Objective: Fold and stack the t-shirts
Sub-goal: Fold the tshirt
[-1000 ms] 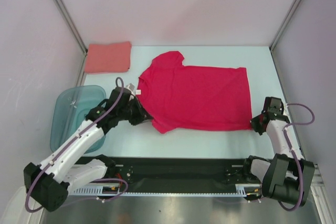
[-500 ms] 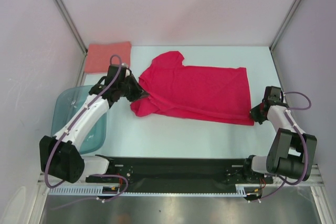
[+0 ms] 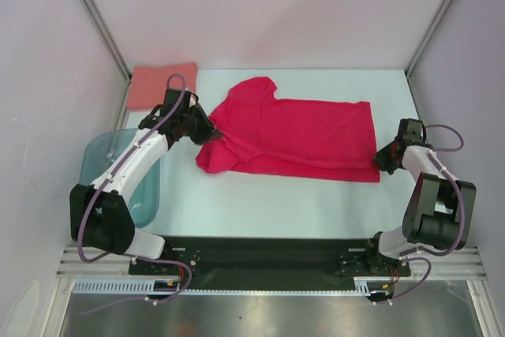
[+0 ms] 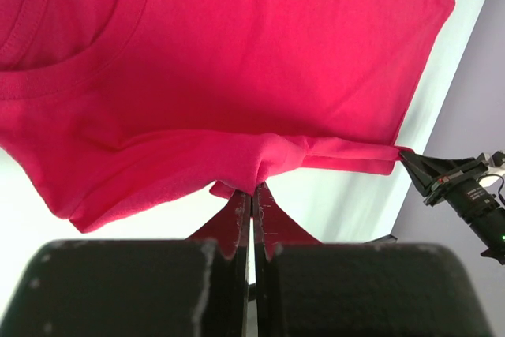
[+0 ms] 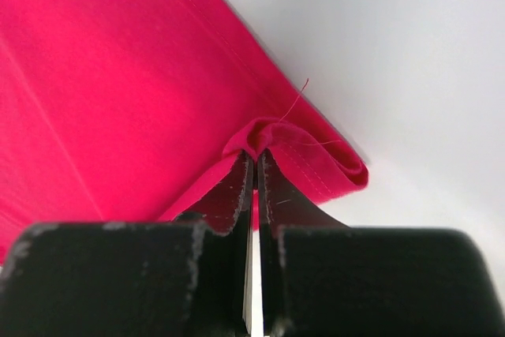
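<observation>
My left gripper should keep carrying the t-shirt's near edge (image 3: 304, 158) over the t-shirt's body (image 3: 243, 122) until it lies flat and then let go, because the t-shirt's near edge stretches straight to the hem corner.
The crimson-red t-shirt (image 3: 296, 136) lies across the middle of the table, its near long edge lifted and folded back over the body. My left gripper (image 3: 211, 136) is shut on that edge near the collar end; in the left wrist view the cloth (image 4: 237, 61) bunches at the closed fingertips (image 4: 252, 189). My right gripper (image 3: 380, 160) is shut on the hem corner at the right; the right wrist view shows the hem (image 5: 316, 155) pinched and curled over the fingertips (image 5: 255, 155). The folded salmon-pink t-shirt (image 3: 162, 86) rests at the back left.
A translucent teal tub (image 3: 118, 171) sits at the left edge, under the left arm. Grey walls and metal posts close in the table on three sides. The black rail (image 3: 268, 254) with the arm bases runs along the near edge.
Both grippers have carried the shirt's near edge away from the arm bases toward the back, folding it over the body. The left arm moved toward the back with the edge already in its gripper.
</observation>
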Robot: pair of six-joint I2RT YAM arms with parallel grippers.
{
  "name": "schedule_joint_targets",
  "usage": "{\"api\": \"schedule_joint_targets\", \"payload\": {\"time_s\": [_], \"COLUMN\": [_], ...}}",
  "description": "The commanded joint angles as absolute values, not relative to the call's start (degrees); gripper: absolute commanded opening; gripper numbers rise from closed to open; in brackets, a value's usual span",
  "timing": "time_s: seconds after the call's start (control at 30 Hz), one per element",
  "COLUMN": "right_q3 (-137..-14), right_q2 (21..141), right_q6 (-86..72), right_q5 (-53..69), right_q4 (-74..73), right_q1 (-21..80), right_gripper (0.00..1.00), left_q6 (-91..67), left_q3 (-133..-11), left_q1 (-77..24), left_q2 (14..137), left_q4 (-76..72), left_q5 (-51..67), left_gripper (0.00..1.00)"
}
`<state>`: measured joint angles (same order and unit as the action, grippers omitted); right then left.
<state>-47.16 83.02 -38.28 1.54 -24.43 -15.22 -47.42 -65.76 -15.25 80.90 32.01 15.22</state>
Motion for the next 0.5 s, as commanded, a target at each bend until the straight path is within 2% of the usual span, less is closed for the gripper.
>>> {"api": "schedule_joint_targets", "payload": {"time_s": [0.0,0.47], "right_q3": [-50.5,-53.4], "right_q2": [84.9,90.2], "right_q6": [-37.1,-37.2], "right_q5": [3.5,3.5], "right_q4": [-21.8,-19.9], "right_q1": [-15.1,-15.1], "right_gripper": [0.0,0.0], "left_q6": [-45.8,-45.1], "left_q3": [-69.5,-76.0], "left_q1": [-14.3,-13.6], "left_q2": [82.3,92.1], "left_q4": [30.4,30.2], "left_q5": [15.3,16.4], "left_gripper": [0.0,0.0]}}
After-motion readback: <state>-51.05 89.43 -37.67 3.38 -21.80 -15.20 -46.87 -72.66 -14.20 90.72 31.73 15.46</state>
